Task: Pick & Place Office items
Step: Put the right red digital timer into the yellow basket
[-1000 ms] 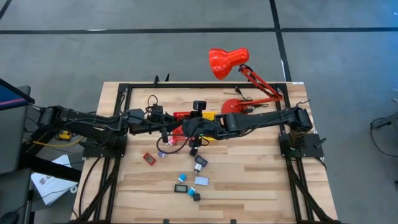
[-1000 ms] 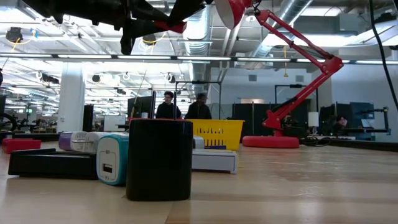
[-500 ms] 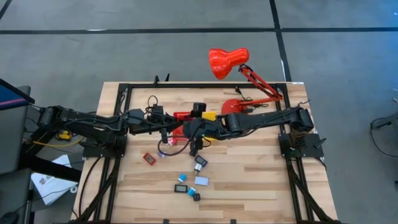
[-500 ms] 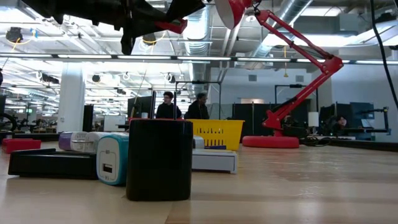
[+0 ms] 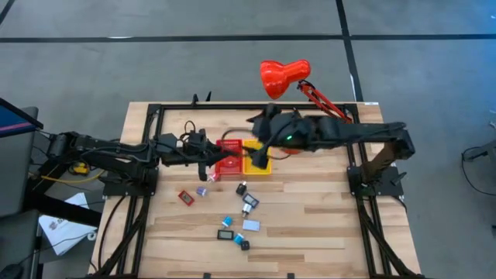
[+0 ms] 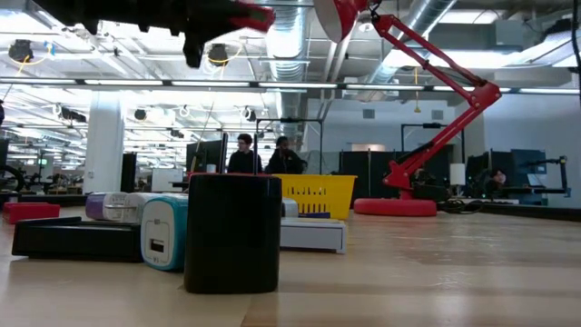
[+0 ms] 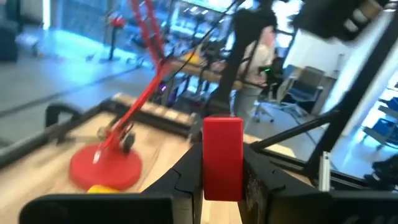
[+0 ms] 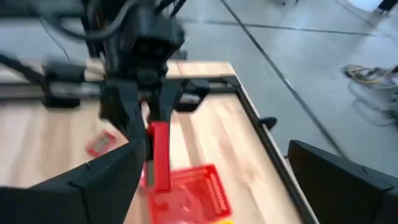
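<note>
Next, I take the block's loose end with my right gripper and carry the red block to the yellow bin, because my left gripper is holding it short of that bin.
My left gripper reaches in level from the table's left and is shut on a red flat block, one of the office items, just left of the red bin. The yellow bin stands right beside the red one. My right gripper is open and raised above the bins, facing the left gripper, with nothing between its fingers. Several other small office items lie on the near half of the table, among them a red piece, a black one and a light blue one. My left gripper pinches the red block's two broad faces between its two fingers, coming level from the table's left. The block stands on edge and sticks out past the fingertips. It is lifted clear of the table, by the red bin's left side.
A big red desk lamp stands at the far edge, its base behind the bins. A black frame borders the work area. In the low view a black box and a teal charger stand close to the camera.
My right gripper has let go of the red block, which stays in my left gripper. It has gone up and back toward the table's far right, away from the left gripper. My left gripper has stayed in place and rolled a little.
</note>
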